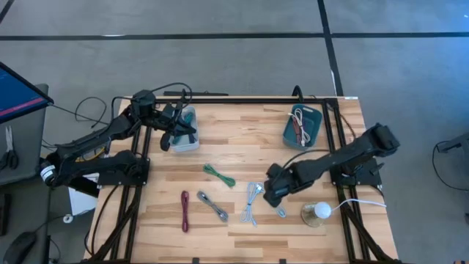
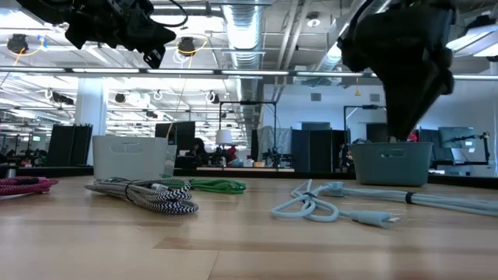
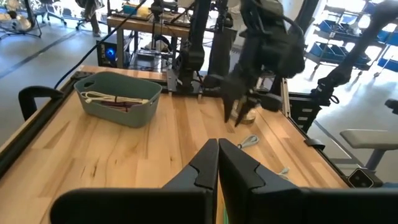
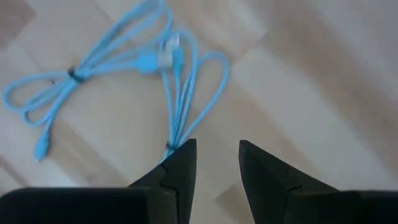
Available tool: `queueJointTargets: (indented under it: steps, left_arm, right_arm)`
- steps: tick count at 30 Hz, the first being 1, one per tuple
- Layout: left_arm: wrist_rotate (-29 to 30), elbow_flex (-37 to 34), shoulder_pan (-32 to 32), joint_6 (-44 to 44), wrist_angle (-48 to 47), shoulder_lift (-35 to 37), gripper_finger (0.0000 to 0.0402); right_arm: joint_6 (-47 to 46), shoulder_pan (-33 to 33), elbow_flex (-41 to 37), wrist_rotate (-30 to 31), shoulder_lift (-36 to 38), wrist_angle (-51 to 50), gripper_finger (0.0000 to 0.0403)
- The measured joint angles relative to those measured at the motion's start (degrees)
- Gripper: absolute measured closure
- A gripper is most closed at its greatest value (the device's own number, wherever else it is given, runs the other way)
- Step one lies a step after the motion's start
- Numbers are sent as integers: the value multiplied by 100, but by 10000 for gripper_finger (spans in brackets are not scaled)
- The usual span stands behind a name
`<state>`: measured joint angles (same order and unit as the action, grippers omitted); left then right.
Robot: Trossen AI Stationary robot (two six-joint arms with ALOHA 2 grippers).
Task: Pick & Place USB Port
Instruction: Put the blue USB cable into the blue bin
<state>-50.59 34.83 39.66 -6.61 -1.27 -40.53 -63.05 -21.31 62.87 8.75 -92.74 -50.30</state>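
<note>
I should keep lowering my right gripper beside the black tie (image 2: 408, 197) until it closes there, because the light blue cable's tied end (image 2: 455, 204) is clear of the other coil.
A light blue cable (image 1: 252, 201) lies coiled on the table; in the right wrist view the light blue cable (image 4: 124, 62) spreads just ahead of my fingers. My right gripper (image 1: 270, 196) hangs open above its right end (image 4: 217, 155) and points down; in the low view my right gripper (image 2: 398, 132) is clear of the table. My left gripper (image 1: 187, 130) is shut above a pale bin (image 1: 185, 139) at the far left, and its shut fingers (image 3: 217, 158) point across the table. A teal bin (image 1: 304, 125) at the far right holds cables.
A green cable (image 1: 218, 174), a red cable (image 1: 185, 210) and a black-and-white braided cable (image 1: 212, 207) lie left of the blue one. A small connector (image 1: 281, 213) and a round pale object (image 1: 316, 213) sit near the right gripper. Bare wood lies in the table's middle.
</note>
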Motion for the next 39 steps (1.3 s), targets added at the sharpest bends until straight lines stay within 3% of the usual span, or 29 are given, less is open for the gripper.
queueJointTargets:
  steps: [9, 14, 27, 30, 35, 39]
  left_arm:
    - [0, 0, 0, 2, -1, 0, 390]
    - [-2, 0, 0, 2, -1, 0, 390]
    - [-2, 0, 0, 2, -1, 0, 390]
    - [-2, 0, 0, 2, -3, 0, 390]
    - [-2, 0, 0, 2, -8, 0, 390]
    - [-2, 0, 0, 4, -10, 0, 390]
  right_arm:
    - [-144, -176, 377, -1251, -920, -1, 290]
    - [-109, -174, 434, -1571, -1249, 319, 290]
    - [151, -235, 452, -1639, -1616, 724, 294]
    - [203, -228, 446, -1617, -1622, 706, 318]
    - [369, -228, 428, -1572, -1631, 640, 391]
    - [455, -230, 428, -1493, -1633, 633, 393]
